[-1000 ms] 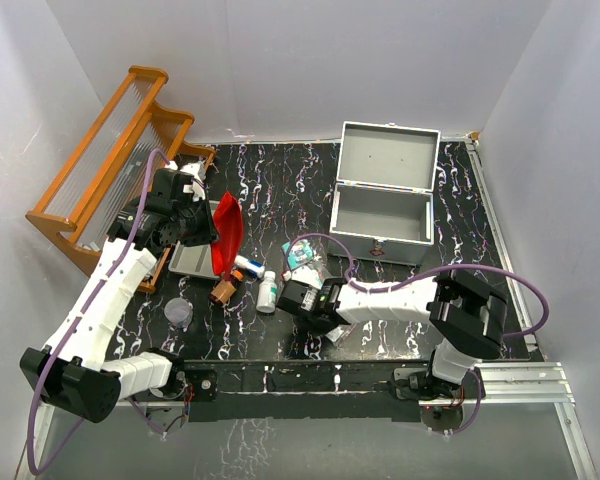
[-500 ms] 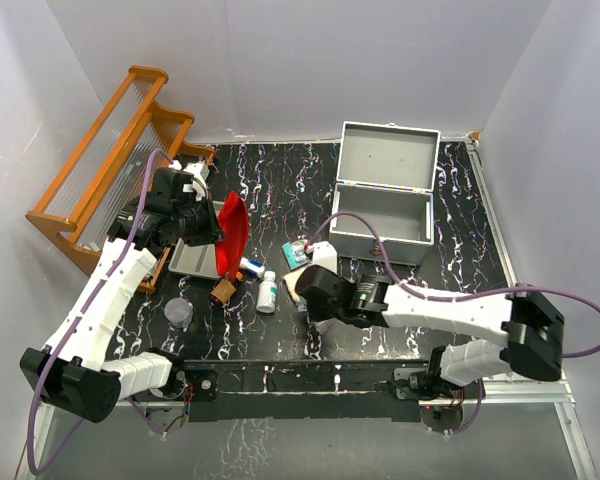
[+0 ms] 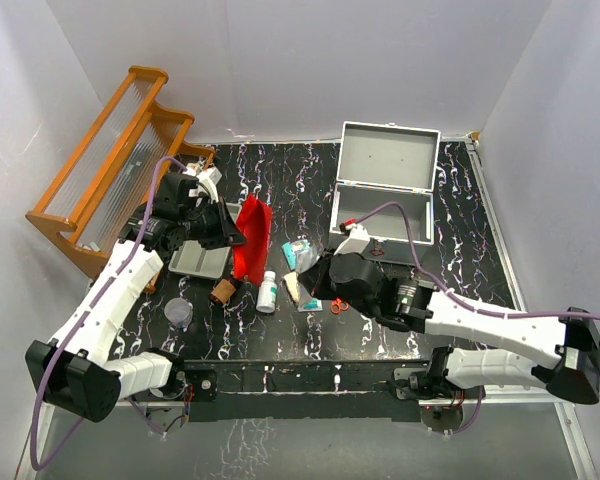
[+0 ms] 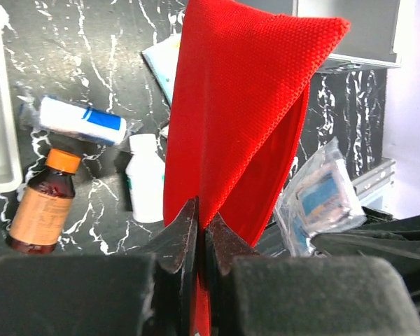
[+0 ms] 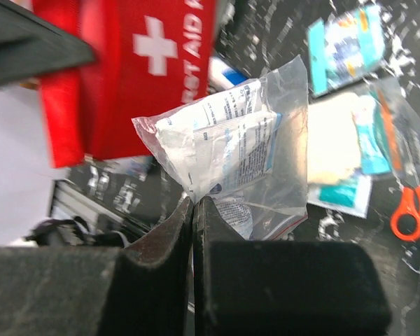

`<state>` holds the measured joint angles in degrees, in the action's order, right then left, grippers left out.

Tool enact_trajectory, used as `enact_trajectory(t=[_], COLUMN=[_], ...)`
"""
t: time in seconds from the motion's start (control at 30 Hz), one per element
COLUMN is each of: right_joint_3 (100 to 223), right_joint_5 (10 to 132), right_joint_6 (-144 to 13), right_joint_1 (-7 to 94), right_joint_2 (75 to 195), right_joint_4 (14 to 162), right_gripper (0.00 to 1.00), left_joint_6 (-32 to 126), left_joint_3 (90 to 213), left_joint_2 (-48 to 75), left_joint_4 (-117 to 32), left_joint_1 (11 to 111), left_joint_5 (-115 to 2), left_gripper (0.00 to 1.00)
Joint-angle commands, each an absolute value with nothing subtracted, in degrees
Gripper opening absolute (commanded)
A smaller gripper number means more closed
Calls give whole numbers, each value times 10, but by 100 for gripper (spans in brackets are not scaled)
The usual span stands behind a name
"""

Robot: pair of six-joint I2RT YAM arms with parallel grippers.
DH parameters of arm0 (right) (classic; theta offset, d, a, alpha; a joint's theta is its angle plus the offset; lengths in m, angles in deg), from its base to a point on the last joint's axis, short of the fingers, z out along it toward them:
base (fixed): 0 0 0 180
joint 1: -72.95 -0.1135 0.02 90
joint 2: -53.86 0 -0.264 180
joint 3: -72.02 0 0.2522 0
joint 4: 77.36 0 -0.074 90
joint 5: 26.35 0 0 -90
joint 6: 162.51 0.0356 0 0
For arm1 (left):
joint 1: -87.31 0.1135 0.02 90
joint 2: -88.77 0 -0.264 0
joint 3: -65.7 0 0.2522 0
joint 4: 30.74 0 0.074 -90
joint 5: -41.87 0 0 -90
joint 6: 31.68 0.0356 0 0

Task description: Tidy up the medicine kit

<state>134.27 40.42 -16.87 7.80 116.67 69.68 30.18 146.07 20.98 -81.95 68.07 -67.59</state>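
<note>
The clear plastic bag is facing the pouch's printed front (image 5: 164, 70). Next, my right gripper swings the bag around into the pouch's opening (image 4: 271, 175) by my left gripper and lets go of it inside.
My left gripper (image 3: 230, 232) is shut on the edge of a red first aid pouch (image 3: 252, 238), which hangs above the table left of centre. In the left wrist view the pouch (image 4: 245, 105) spreads open beyond the closed jaws (image 4: 201, 224). My right gripper (image 3: 318, 274) is shut on a clear plastic bag of packets (image 3: 308, 262), held just right of the pouch. In the right wrist view the bag (image 5: 231, 154) rises from the closed jaws (image 5: 194, 203), with the pouch (image 5: 147, 70) close behind. An open grey metal case (image 3: 380, 215) stands at the back right.
On the table lie a white bottle (image 3: 268, 291), a brown bottle (image 3: 223, 291), a blue-white tube (image 4: 80, 120), teal packets (image 3: 295, 252), orange scissors (image 3: 338, 305), a clear cup (image 3: 180, 313) and a grey tray (image 3: 198, 260). A wooden rack (image 3: 110, 160) stands at the left.
My left gripper has carried the red pouch to the right. My right arm has swung right and lifted the plastic bag up beside the pouch.
</note>
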Motion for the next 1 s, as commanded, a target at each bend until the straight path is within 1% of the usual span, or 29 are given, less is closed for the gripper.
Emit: enact_trajectory(t=[0.0, 0.13, 0.37, 0.57, 0.77, 0.97], right_joint_3=[1377, 1410, 1478, 1509, 1503, 1477], right_joint_5=[375, 387, 437, 444, 447, 448], right_joint_6=[-174, -194, -223, -233, -249, -239], right_joint_1=[81, 81, 82, 82, 88, 91], right_joint_2=[1140, 1156, 1219, 1265, 1293, 1296], right_joint_4=[805, 853, 939, 971, 989, 990], right_gripper=[0, 0, 0, 0, 0, 0], left_joint_6=[277, 265, 262, 272, 280, 281], left_joint_3=[1449, 1435, 1420, 1415, 1412, 1413], left_joint_2=[218, 217, 224, 235, 243, 247], left_joint_4=[-768, -745, -734, -742, -747, -750], left_joint_1=[680, 680, 680, 680, 680, 679], left_joint_5=[-735, -762, -769, -769, -773, -770], left_gripper=[0, 0, 0, 0, 0, 0])
